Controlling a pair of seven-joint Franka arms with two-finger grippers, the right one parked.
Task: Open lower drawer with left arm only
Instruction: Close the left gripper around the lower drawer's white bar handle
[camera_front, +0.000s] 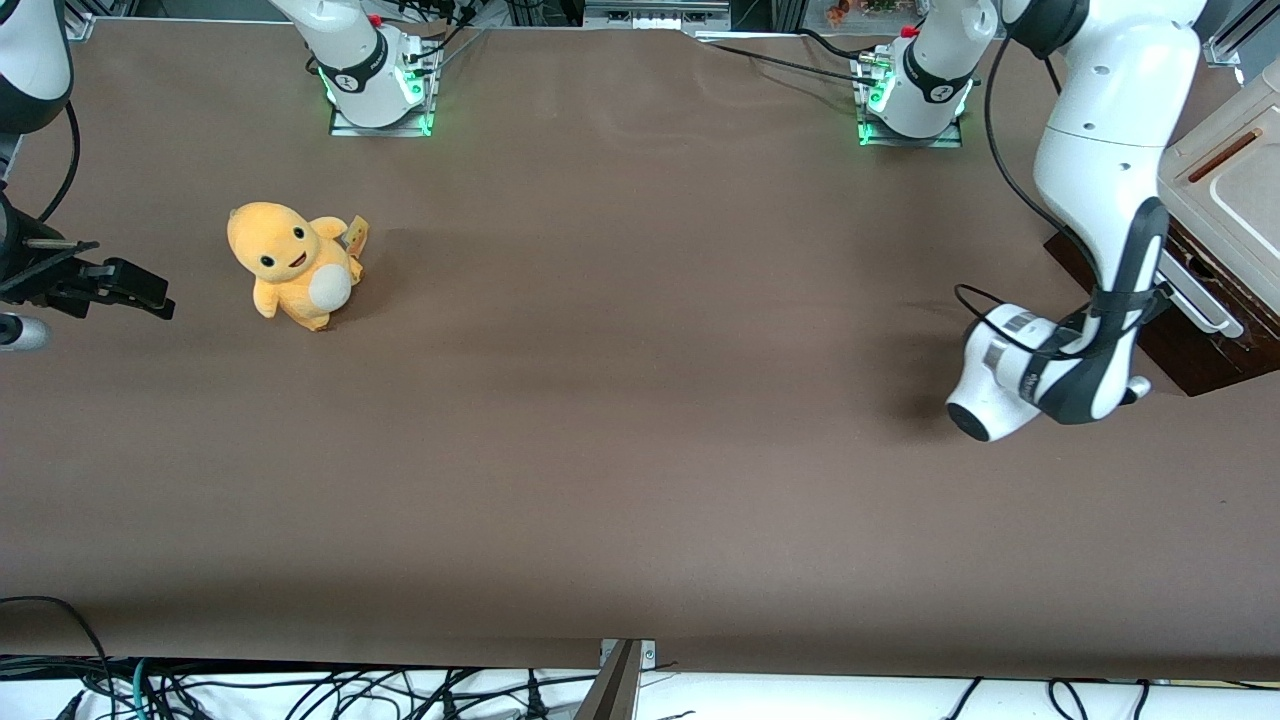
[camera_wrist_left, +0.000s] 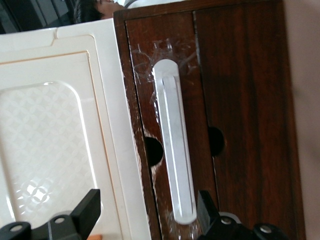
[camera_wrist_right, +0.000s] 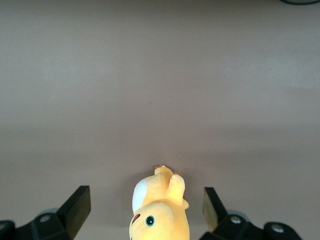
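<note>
My gripper will pull the white handle, and the upper drawer (camera_wrist_left: 196, 135) will then slide straight out alone, because a straight seam (camera_wrist_left: 201, 75) runs between the dark fronts.
The upper drawer is a dark brown glossy front with a long white bar handle (camera_wrist_left: 175, 150). It belongs to a cabinet at the working arm's end of the table, where its dark front (camera_front: 1205, 355) and handle (camera_front: 1195, 295) also show in the front view. The left arm (camera_front: 1100, 170) reaches down to it. My gripper (camera_wrist_left: 147, 212) is open just in front of the drawer. One end of the handle lies between the fingers, close to one fingertip (camera_wrist_left: 206, 207) and untouched. The two dark fronts look level with each other.
The cabinet's cream top panel (camera_wrist_left: 55, 140) adjoins the dark fronts. An orange plush toy (camera_front: 292, 262) sits on the brown table (camera_front: 640, 400) toward the parked arm's end. Cables lie along the table's edge nearest the front camera.
</note>
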